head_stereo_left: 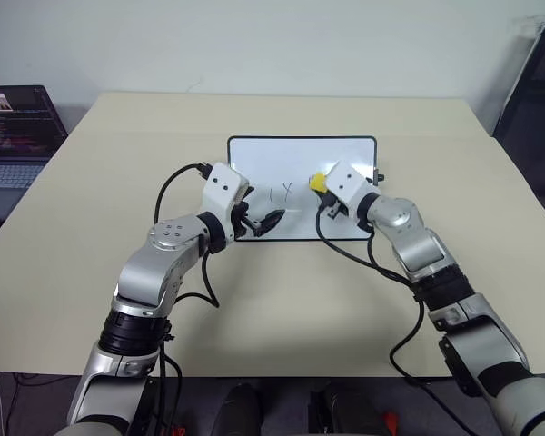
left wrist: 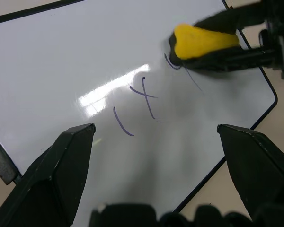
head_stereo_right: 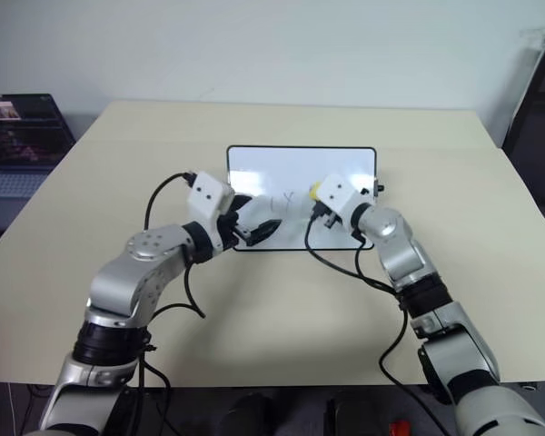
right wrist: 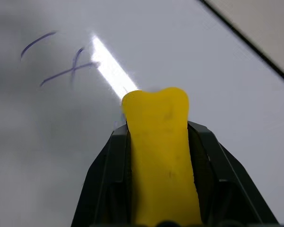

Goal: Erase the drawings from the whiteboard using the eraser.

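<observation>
I can still see the rightmost stroke's thin tail (left wrist: 195, 81) past the eraser, so my right gripper should rub back and forth over that stroke (left wrist: 172, 63) before it goes to the X.
The whiteboard (head_stereo_left: 254, 154) lies flat in the middle of the table. Its drawings (head_stereo_left: 282, 193) are thin dark strokes near the centre, also seen as a slash and an X (left wrist: 142, 97). My right gripper (right wrist: 158, 135) is shut on the yellow eraser (head_stereo_left: 317, 183), which sits at the right end of the strokes and partly covers the rightmost one (left wrist: 182, 66). My left gripper (left wrist: 156, 156) stands open over the board's near left part, its fingers (head_stereo_left: 265, 221) low above the surface with nothing between them.
The beige table (head_stereo_left: 118, 182) has free room on all sides of the board. A laptop (head_stereo_left: 14, 136) stands off the table's far left. A dark rack (head_stereo_left: 536, 91) stands at the far right. Black cables hang from both wrists.
</observation>
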Available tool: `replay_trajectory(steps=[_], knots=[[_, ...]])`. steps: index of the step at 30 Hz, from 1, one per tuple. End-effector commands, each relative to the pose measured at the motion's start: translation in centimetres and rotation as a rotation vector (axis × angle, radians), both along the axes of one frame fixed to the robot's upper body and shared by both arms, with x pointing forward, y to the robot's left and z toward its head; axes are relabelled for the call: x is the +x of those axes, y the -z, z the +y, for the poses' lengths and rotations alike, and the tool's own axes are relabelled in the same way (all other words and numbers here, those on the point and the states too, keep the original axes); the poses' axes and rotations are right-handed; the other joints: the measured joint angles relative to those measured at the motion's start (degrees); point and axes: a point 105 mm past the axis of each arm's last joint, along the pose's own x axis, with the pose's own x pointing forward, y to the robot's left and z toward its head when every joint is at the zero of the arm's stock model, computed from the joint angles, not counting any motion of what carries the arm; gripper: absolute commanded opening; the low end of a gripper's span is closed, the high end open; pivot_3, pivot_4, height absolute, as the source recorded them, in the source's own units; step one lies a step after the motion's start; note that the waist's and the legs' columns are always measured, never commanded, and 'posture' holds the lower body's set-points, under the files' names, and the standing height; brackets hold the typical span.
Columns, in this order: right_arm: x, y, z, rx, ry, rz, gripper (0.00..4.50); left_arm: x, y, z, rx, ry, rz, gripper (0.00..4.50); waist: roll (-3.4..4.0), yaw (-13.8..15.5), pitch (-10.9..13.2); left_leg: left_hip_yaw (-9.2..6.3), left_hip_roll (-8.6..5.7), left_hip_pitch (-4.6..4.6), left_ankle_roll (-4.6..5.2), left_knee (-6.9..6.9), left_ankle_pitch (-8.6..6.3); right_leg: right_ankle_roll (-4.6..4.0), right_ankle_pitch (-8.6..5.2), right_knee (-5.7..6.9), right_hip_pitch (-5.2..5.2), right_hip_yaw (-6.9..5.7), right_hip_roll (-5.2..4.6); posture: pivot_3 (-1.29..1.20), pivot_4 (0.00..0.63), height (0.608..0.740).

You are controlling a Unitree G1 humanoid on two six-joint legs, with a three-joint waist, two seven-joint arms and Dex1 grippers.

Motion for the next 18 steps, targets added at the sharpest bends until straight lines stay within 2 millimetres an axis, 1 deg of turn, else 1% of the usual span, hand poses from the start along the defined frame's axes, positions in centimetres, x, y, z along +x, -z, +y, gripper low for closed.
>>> replay_trajectory(steps=[1, 2, 4, 9, 11, 15, 18], knots=[[-0.5, 1.3, 0.1, -0.092, -0.029, 0.019, 1.27, 0.1, -0.9, -0.1, 0.001, -0.001, -0.039, 4.50, 0.00, -0.2, 0.0, 0.01, 0.00, 0.03, 0.00, 0.02, 0.00, 0.00, 0.00, 0.08, 0.00, 0.01, 0.00, 0.00, 0.150, 0.740], [-0.4, 1.1, 0.1, -0.097, -0.029, 0.005, 1.27, 0.0, -0.8, -0.1, 0.004, -0.001, -0.034, 4.50, 0.00, -0.3, 0.0, 0.00, -0.01, 0.05, 0.00, 0.04, 0.00, 0.00, 0.00, 0.15, 0.00, 0.01, 0.01, 0.00, 0.150, 0.740], [0.1, 0.1, 0.1, -0.079, -0.003, -0.041, 1.27, -0.1, -0.5, -0.2, 0.007, 0.003, -0.022, 4.50, 0.00, -0.3, 0.0, -0.02, -0.02, 0.08, -0.01, 0.07, 0.02, 0.00, 0.00, 0.31, -0.02, 0.00, 0.01, 0.00, 0.150, 0.740], [1.4, -3.5, -0.2, -0.018, 0.065, -0.184, 1.27, -0.6, 0.0, -0.2, 0.014, 0.014, 0.000, 4.50, -0.01, -0.6, 0.0, -0.01, -0.04, 0.09, -0.04, 0.12, 0.08, 0.00, 0.00, 0.51, -0.08, 0.04, 0.01, 0.00, 0.150, 0.740], [1.6, -4.5, 0.0, 0.003, 0.064, -0.210, 1.26, -0.9, 0.3, -0.2, 0.016, 0.018, 0.009, 4.50, -0.01, -0.6, 0.0, -0.03, -0.04, 0.08, -0.04, 0.12, 0.09, 0.00, 0.00, 0.51, -0.08, 0.02, 0.01, 0.00, 0.150, 0.740], [1.6, -5.2, 1.0, 0.024, 0.040, -0.224, 1.26, -1.3, 0.8, -0.4, 0.016, 0.031, 0.025, 4.50, -0.01, -0.7, 0.0, -0.04, -0.01, 0.03, -0.04, 0.05, 0.09, 0.00, 0.00, 0.46, -0.15, 0.00, 0.02, 0.00, 0.150, 0.740], [1.4, -4.7, 1.6, 0.010, 0.008, -0.199, 1.26, -1.5, 1.0, -0.5, 0.017, 0.036, 0.030, 4.50, 0.00, -0.8, 0.0, -0.02, 0.01, -0.04, -0.05, 0.00, 0.09, 0.00, 0.00, 0.39, -0.20, 0.01, 0.02, 0.00, 0.150, 0.740]])
